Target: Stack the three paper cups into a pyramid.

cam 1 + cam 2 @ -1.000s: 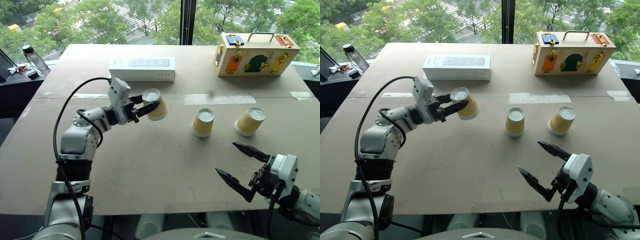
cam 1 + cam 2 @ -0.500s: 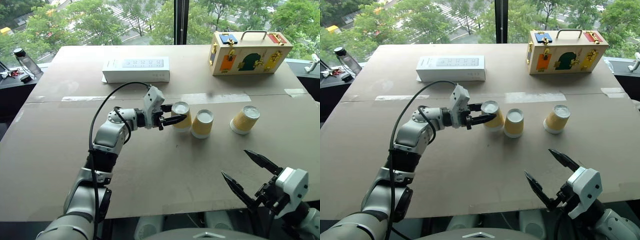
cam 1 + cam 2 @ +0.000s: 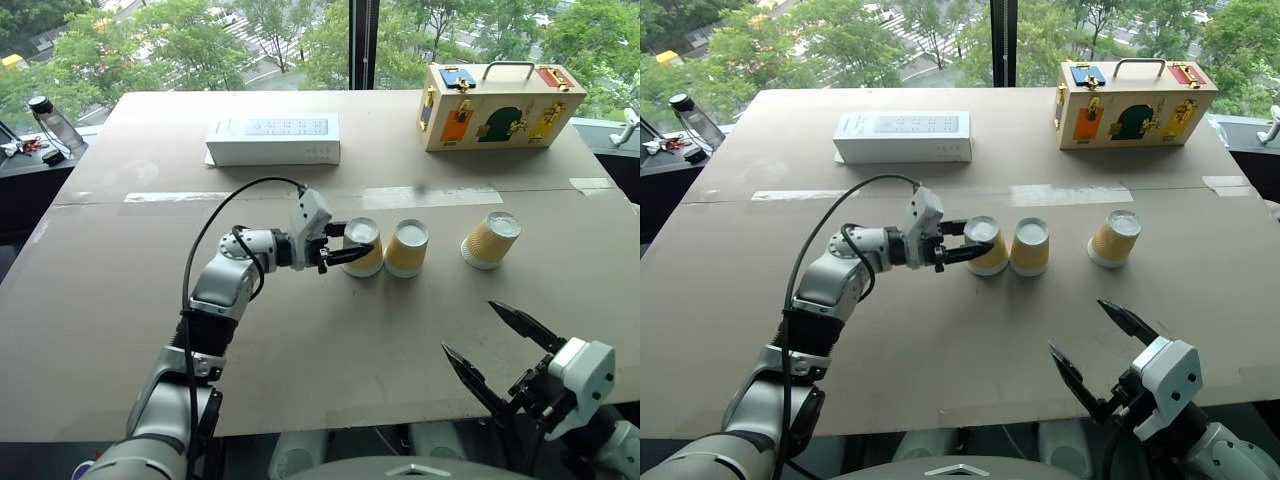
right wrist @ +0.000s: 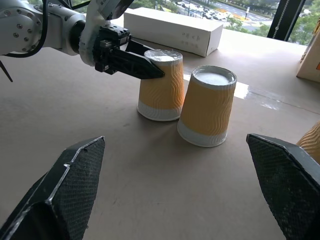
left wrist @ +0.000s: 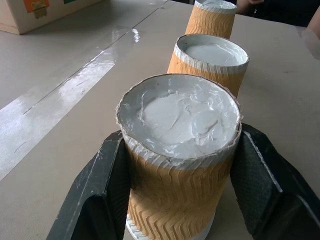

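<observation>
The third cup [image 3: 490, 240] will stand across both closed tops when the robot lowers it there, because the middle cup's closed top [image 3: 412, 233] is close beside the held cup's closed top.
Three yellow-tan paper cups stand upside down in a row across the middle of the table. My left gripper [image 3: 358, 243] is shut on the ribbed left cup [image 3: 364, 250], one black finger on each side [image 5: 100, 190]. That cup's rim sits at the table surface, close beside the middle cup [image 3: 407, 248]. Further right, apart from the other two, stands the third cup [image 3: 490, 240]. My right gripper [image 3: 467, 325] hangs open and empty over the table's near edge, well short of the cups.
A long white box [image 3: 275, 138] lies at the back left. At the back right stands a wooden case [image 3: 495, 105] with coloured latches. A bottle [image 3: 48, 118] is on a side surface to the far left. A shiny tape strip [image 3: 440, 196] runs behind the cups.
My left gripper has carried the ribbed cup to the right and down, from mid-air to the table beside the middle cup. The right gripper stays open and has shifted a little to the right and toward the near edge.
</observation>
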`<state>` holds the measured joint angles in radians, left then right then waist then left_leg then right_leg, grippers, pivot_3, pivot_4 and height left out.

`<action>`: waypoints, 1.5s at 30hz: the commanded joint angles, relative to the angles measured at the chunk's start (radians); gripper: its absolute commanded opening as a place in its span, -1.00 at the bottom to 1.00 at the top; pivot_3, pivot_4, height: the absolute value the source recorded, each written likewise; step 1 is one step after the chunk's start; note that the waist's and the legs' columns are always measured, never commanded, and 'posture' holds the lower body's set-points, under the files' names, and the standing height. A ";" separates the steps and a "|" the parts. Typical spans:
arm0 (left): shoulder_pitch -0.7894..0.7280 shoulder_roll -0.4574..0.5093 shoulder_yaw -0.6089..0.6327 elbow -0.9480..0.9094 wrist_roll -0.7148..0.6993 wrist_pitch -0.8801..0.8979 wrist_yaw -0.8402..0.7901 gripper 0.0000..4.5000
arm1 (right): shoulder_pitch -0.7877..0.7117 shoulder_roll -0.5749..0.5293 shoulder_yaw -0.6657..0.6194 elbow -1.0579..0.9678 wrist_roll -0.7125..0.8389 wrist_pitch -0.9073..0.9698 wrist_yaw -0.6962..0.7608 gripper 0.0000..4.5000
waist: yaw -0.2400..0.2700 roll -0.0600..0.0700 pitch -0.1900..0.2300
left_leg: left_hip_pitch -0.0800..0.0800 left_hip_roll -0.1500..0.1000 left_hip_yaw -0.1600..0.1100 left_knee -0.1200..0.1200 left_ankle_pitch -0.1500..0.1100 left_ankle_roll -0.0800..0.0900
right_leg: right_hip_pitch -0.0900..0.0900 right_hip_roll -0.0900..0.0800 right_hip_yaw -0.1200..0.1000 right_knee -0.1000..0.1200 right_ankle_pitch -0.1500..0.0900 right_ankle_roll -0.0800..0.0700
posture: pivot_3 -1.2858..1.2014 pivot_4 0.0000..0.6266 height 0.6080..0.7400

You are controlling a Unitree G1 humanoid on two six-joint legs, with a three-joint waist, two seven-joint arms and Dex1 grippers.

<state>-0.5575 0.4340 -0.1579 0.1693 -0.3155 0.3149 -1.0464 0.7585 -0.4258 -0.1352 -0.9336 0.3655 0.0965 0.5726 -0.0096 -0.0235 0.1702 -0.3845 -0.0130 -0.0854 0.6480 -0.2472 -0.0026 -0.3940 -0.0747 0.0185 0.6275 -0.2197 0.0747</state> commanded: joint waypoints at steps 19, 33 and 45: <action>0.326 0.163 0.249 -0.411 -0.240 0.062 -0.078 0.91 | -0.615 -0.052 -0.154 0.283 0.042 0.351 -0.288 1.00 | 0.008 0.002 0.001 | 0.000 0.001 0.001 -0.001 0.000 0.000 | -0.001 0.000 0.000 0.000 -0.001 -0.003 | 0.03 -0.52 1.00; 0.521 0.266 0.336 -0.689 -0.462 0.145 -0.114 1.00 | -0.909 -0.035 -0.107 0.645 0.021 0.462 -0.263 0.61 | -0.004 0.004 0.002 | 0.000 0.000 0.002 -0.002 0.000 0.000 | -0.001 0.000 0.002 0.000 0.000 -0.002 | 0.03 -0.52 1.00; 0.619 0.118 0.474 -0.554 -0.433 0.003 0.054 1.00 | -1.008 -0.117 -0.104 0.417 0.283 0.544 -0.040 -0.20 | -0.009 0.006 0.003 | 0.001 0.001 0.004 -0.002 0.000 0.000 | -0.001 0.000 0.004 0.000 0.000 -0.001 | 0.03 -0.52 1.00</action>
<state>0.0524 0.5483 0.2573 -0.4042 -0.7339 0.3575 -0.9939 -0.2115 -0.5228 -0.2330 -0.4284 0.5700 0.6099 0.4937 -0.0190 -0.0171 0.1735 -0.3833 -0.0115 -0.0820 0.6464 -0.2472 -0.0025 -0.3954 -0.0735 0.0220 0.6275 -0.2192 0.0739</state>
